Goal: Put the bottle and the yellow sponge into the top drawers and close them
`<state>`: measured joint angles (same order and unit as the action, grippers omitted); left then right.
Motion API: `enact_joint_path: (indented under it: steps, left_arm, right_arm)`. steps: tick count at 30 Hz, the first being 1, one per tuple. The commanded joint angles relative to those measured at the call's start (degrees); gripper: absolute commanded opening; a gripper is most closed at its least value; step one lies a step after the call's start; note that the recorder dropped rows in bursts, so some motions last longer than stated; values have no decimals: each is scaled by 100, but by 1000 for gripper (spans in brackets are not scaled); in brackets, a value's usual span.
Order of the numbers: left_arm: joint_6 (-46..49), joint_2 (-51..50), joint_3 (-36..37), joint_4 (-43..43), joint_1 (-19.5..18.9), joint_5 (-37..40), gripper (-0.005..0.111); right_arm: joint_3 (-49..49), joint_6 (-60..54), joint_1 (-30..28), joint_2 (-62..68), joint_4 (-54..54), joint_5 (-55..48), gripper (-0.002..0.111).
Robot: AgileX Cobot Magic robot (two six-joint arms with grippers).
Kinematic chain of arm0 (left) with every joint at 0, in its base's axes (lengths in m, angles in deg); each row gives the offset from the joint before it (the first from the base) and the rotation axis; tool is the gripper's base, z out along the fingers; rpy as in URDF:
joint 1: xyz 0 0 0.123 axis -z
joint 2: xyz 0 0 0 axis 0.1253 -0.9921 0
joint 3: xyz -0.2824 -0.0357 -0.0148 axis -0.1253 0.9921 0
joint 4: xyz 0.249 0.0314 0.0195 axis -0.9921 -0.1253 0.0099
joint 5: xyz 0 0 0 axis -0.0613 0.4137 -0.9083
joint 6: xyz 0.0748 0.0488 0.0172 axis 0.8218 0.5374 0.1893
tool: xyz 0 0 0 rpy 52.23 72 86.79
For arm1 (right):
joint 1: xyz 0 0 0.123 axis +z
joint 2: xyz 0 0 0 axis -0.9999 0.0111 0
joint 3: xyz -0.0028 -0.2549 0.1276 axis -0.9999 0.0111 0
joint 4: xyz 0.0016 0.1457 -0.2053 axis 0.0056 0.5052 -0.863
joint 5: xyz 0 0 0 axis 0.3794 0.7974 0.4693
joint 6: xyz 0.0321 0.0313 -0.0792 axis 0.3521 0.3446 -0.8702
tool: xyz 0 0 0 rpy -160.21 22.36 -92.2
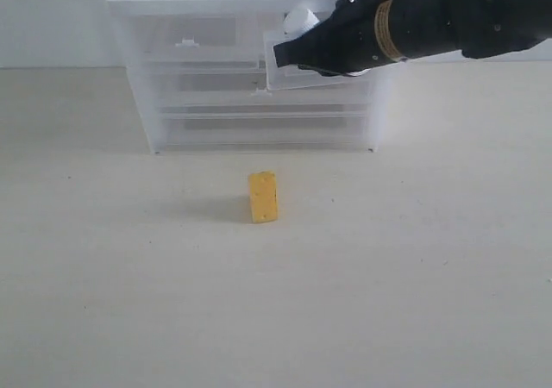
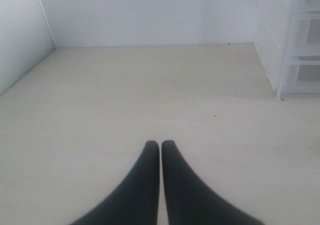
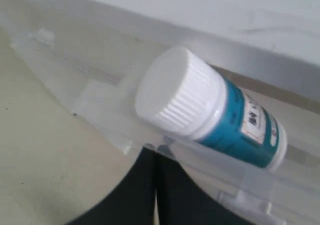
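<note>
Next, my right gripper backs off and pulls the drawer [image 1: 286, 78] farther open before closing, because the bottle lies slanted, its white cap [image 1: 300, 21] up at the cabinet's top edge.
The yellow sponge [image 1: 263, 197] stands upright on the table in front of the cabinet [image 1: 250, 78]. The bottle [image 3: 210, 110] lies on its side inside the right top drawer [image 1: 285, 79], which is pulled out; its white cap [image 1: 302, 17] shows above the arm. My right gripper [image 1: 280, 53] is shut, its tips [image 3: 156, 152] against the drawer's clear front wall [image 3: 115, 120], holding nothing. The left top drawer [image 1: 194, 39] is closed. My left gripper [image 2: 160, 144] is shut and empty above bare table, out of the exterior view.
Full-width clear drawers [image 1: 259, 121] sit closed below the top ones. In the left wrist view a corner of the cabinet [image 2: 295, 40] stands to one side, with a white wall [image 2: 130, 15] behind the tabletop.
</note>
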<state>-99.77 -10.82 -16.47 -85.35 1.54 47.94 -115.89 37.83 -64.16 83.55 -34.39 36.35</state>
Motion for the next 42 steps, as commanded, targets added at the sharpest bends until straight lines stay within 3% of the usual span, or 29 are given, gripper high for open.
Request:
enact_joint_path:
  steps: [1, 7, 14, 16, 19, 22, 31, 42]
  left_arm:
    - [17, 5, 14, -28, 30, 7, 4]
    - [17, 5, 14, -28, 30, 7, 4]
    - [17, 5, 14, -28, 30, -21, 4]
    - [17, 5, 14, -28, 30, -37, 4]
    - [17, 5, 14, -28, 30, -37, 4]
    - [17, 5, 14, -28, 30, -37, 4]
    - [17, 5, 14, -28, 30, -37, 4]
    - [17, 5, 14, -28, 30, -37, 4]
  right_arm:
    - [-401, 17, -123, -151, 270, -818, 0]
    - [-309, 510, -152, -519, 270, -465, 2]
    - [374, 753, -408, -1047, 270, -21, 35]
    - [615, 796, -470, -1047, 270, 187, 39]
    - [874, 787, -470, -967, 270, 397, 30]
    - [954, 681, -470, -747, 270, 740, -1]
    - [695, 670, -470, -87, 270, 172, 0]
    - [-312, 735, -470, 15, 270, 46, 0]
